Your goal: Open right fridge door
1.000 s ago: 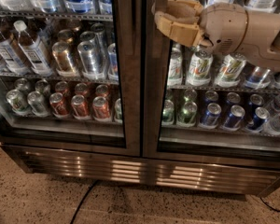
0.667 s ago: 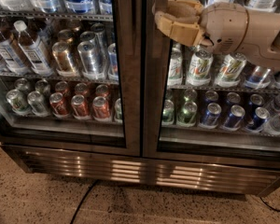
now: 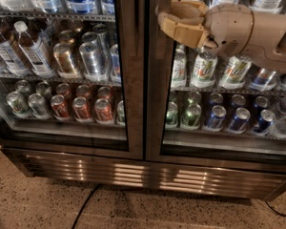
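Only the glass side of the door's frame (image 3: pixel 169 51) has my fingers at it, so next my gripper opens wide and stretches over to the door frame's outer edge (image 3: pixel 148 27).
The right fridge door (image 3: pixel 158 109) is a tall glass door in a dark metal frame, and it stands closed. Behind its glass are green-and-white cans (image 3: pixel 202 69) and blue cans (image 3: pixel 238 119). My gripper (image 3: pixel 168 15) is at the top of the view, reaching in from the right on a beige arm (image 3: pixel 257 30). Its tan fingers (image 3: pixel 178 30) are closed and point left, in front of the glass at the door's left frame edge. I cannot tell whether they touch the frame.
The twin left door (image 3: pixel 131 80) is closed, showing red and copper cans and white-capped bottles (image 3: pixel 31 49). A louvred metal grille (image 3: pixel 143 175) runs along the fridge base. A dark cable (image 3: pixel 86 206) lies on the speckled floor (image 3: pixel 33 209).
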`<state>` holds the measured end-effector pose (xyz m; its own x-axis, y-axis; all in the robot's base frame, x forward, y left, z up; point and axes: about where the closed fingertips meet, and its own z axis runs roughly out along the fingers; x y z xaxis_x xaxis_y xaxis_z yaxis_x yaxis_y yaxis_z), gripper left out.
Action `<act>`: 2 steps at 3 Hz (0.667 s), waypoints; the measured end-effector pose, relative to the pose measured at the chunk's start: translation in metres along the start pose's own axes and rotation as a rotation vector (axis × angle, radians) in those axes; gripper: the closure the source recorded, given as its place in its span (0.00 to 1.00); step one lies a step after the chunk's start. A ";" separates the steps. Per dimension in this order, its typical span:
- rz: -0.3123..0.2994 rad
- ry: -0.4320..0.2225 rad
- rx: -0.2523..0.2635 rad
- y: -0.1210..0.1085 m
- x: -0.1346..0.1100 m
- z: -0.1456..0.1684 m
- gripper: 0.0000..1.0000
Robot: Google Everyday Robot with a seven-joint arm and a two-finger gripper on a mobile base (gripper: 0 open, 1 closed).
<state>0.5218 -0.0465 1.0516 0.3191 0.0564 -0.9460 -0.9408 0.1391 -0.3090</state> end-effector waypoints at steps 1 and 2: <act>0.001 -0.001 0.002 0.001 0.001 0.000 1.00; 0.001 -0.001 0.002 0.000 0.001 0.000 1.00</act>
<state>0.5218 -0.0467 1.0505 0.3184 0.0580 -0.9462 -0.9409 0.1412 -0.3080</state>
